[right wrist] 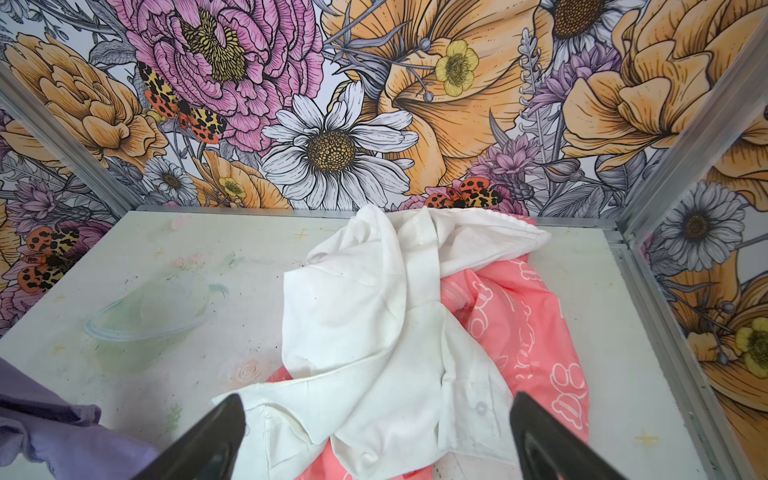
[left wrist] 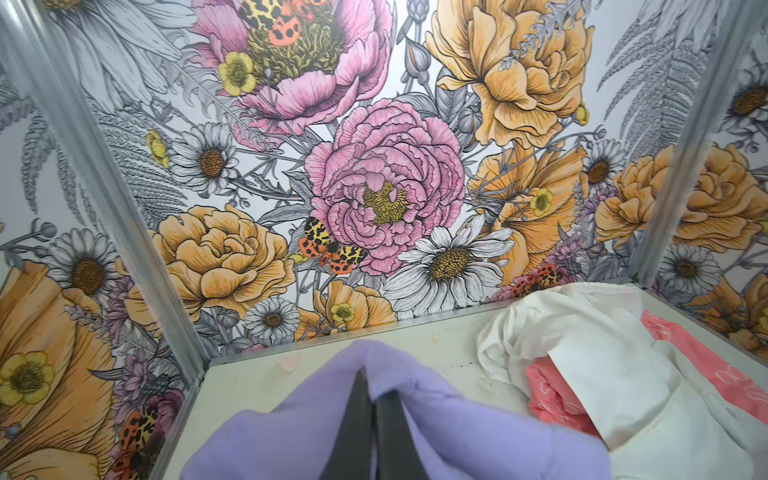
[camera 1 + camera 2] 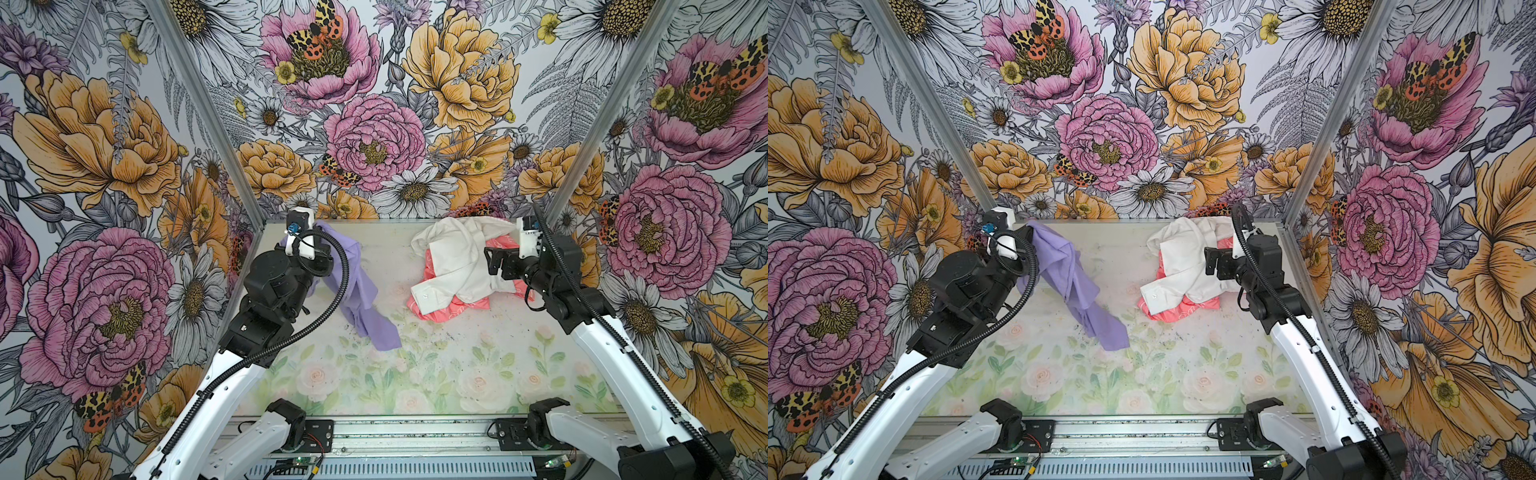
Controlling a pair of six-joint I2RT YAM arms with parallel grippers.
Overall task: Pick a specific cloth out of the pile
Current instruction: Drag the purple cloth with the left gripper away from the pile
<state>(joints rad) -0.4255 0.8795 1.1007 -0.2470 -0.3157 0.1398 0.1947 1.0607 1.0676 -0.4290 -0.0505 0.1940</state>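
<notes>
The lavender cloth's lower end (image 3: pixel 379 334) drags across the table, so the robot's left gripper should raise the cloth clear, then return and put it down nearer the front (image 3: pixel 322 326).
The lavender cloth (image 3: pixel 357 286) (image 3: pixel 1075 282) hangs lifted on the left side of the table. Its lower end trails on the table surface. My left gripper (image 3: pixel 319 231) (image 2: pixel 372 388) is shut on its upper fold, and purple fabric wraps both dark fingers in the left wrist view. The pile (image 3: pixel 453 266) lies apart at the back right: a white buttoned shirt (image 1: pixel 374 332) on top of a coral-pink patterned cloth (image 1: pixel 528 332). My right gripper (image 3: pixel 492 259) (image 1: pixel 376 405) hovers over the shirt, open, with nothing between its fingers. A corner of the cloth (image 1: pixel 37 428) shows in the right wrist view.
The table (image 3: pixel 457 365) has a pale floral print and is closed in by flowered walls on three sides. Metal corner posts (image 3: pixel 208 112) (image 3: pixel 598 124) stand at the back corners. A metal rail (image 3: pixel 407 436) with both arm bases runs along the front edge.
</notes>
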